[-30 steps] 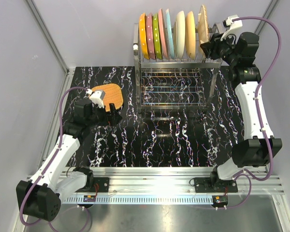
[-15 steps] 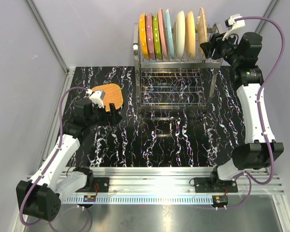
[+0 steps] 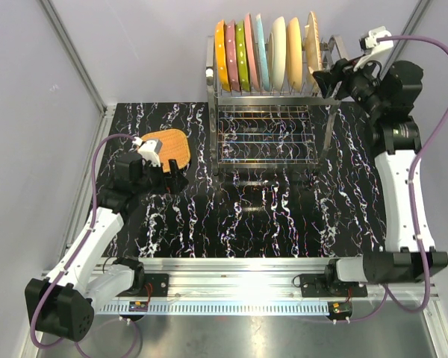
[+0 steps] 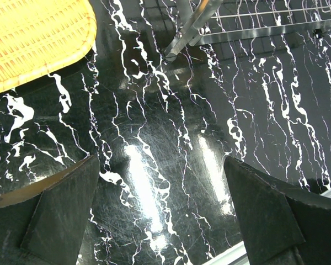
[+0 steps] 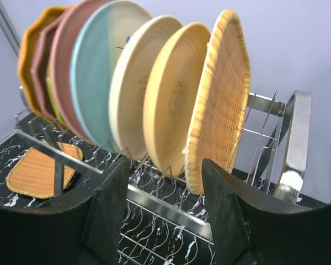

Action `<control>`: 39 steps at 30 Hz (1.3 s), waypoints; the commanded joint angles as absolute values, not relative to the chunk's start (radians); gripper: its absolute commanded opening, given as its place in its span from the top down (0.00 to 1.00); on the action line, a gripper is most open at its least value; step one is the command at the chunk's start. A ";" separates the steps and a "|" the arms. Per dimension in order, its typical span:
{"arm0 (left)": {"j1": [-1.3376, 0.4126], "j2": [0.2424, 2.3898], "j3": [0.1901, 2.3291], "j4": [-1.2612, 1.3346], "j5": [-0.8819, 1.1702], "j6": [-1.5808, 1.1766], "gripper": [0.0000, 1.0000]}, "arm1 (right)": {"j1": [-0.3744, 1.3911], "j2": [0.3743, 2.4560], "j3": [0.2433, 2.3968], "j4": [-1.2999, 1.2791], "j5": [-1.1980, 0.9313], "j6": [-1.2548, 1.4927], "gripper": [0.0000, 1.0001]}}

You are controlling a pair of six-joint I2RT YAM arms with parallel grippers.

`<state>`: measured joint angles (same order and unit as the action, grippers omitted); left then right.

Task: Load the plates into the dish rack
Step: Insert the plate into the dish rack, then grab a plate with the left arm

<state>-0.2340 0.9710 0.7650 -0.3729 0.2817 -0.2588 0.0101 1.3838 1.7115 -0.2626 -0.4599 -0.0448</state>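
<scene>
The wicker plate's rim (image 3: 144, 137) is clear of the wall. My left gripper should stay open and keep moving around to that side until its fingers are on either side of the plate's rim.
Several plates stand upright in the top tier of the dish rack (image 3: 211, 97): orange (image 3: 222, 54), pink, lime-green, light blue, cream, tan (image 3: 294, 54) and a woven wicker one (image 3: 312, 39) at the right end. My right gripper (image 3: 326, 74) hangs open just right of the wicker plate (image 5: 220, 94), apart from it, with nothing between its fingers (image 5: 107, 204). Another wicker plate (image 3: 169, 148) lies flat on the table at the left. My left gripper (image 3: 176, 179) hovers wide open beside it, over bare tabletop (image 4: 163, 210).
The rack's steel end frame (image 5: 297, 138) stands right of the wicker plate, with free prongs between them. The rack's lower wire tier (image 3: 265, 134) holds nothing. A rack leg (image 4: 190, 27) shows ahead of the left gripper. Grey walls enclose the black marbled table (image 3: 269, 216).
My right gripper has opened wider and backed away to the right from the wicker plate, which stays standing in the rack. The left arm has not moved.
</scene>
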 commanded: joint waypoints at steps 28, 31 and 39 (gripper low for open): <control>0.210 1.385 0.762 -0.134 0.090 -0.768 0.01 | 0.006 0.411 0.741 -0.213 -0.528 0.313 0.40; 0.247 1.501 0.778 -0.078 0.173 -0.822 0.01 | 0.005 0.374 0.726 -0.236 -0.520 0.311 0.40; 0.271 1.707 0.762 0.276 0.305 -0.904 0.02 | 0.006 0.344 0.698 -0.239 -0.519 0.321 0.39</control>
